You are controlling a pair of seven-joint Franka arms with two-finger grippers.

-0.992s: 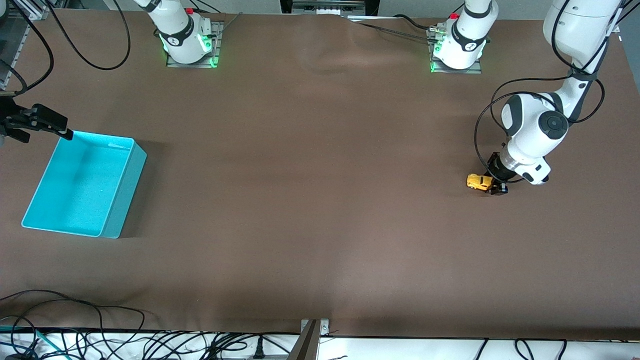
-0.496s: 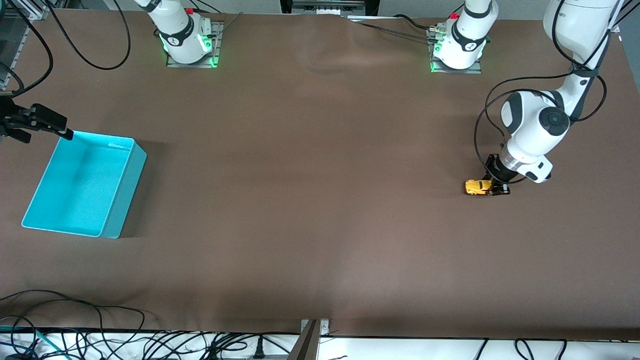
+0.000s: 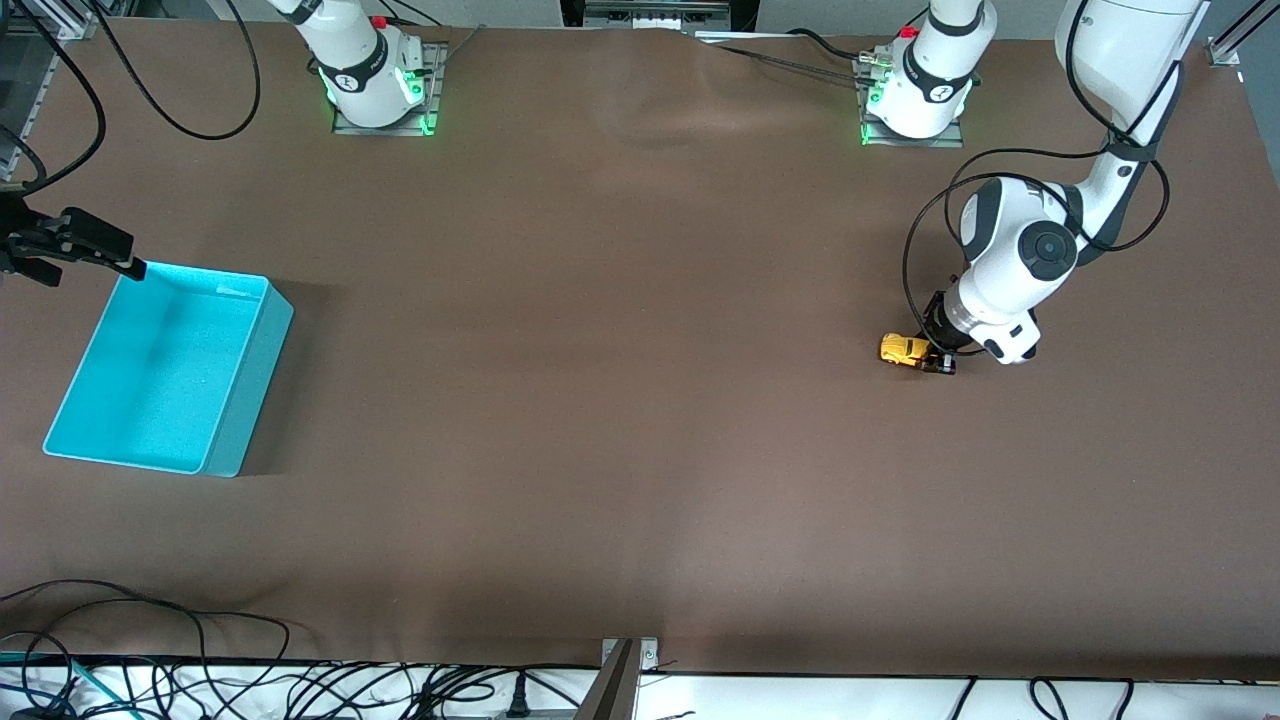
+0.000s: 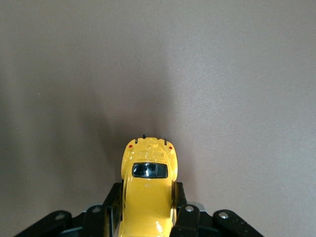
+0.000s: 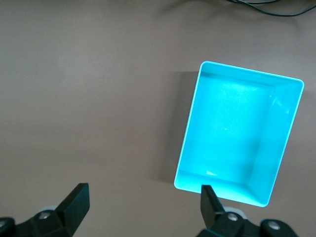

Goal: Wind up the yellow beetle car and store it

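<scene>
My left gripper is far from the turquoise bin (image 3: 156, 372), so next I pull the yellow beetle car (image 3: 902, 349) back, then open my fingers and send the car toward my right gripper.
The yellow beetle car (image 3: 904, 350) is low at the brown table (image 3: 640, 400), toward the left arm's end. My left gripper (image 3: 932, 357) is shut on it. In the left wrist view the black fingers (image 4: 187, 218) press both sides of the yellow beetle car (image 4: 147, 190), clamped in the left gripper (image 4: 147, 203) with its dark window and rounded end sticking out. Whether its wheels touch the table I cannot tell. My right gripper (image 3: 126, 262) waits open at the right arm's end, beside a corner of the turquoise bin (image 3: 240, 400). Nothing lies between its fingers (image 5: 77, 198).
The turquoise bin (image 5: 237, 128) is empty and stands on the table just ahead of the right gripper (image 5: 143, 198). Both arm bases (image 3: 375, 80) (image 3: 915, 85) are at the table's edge farthest from the front camera. Cables (image 3: 150, 640) lie along the nearest edge.
The left gripper has moved with the car toward the right arm's end of the table, and slightly farther from the front camera. The right arm has not moved.
</scene>
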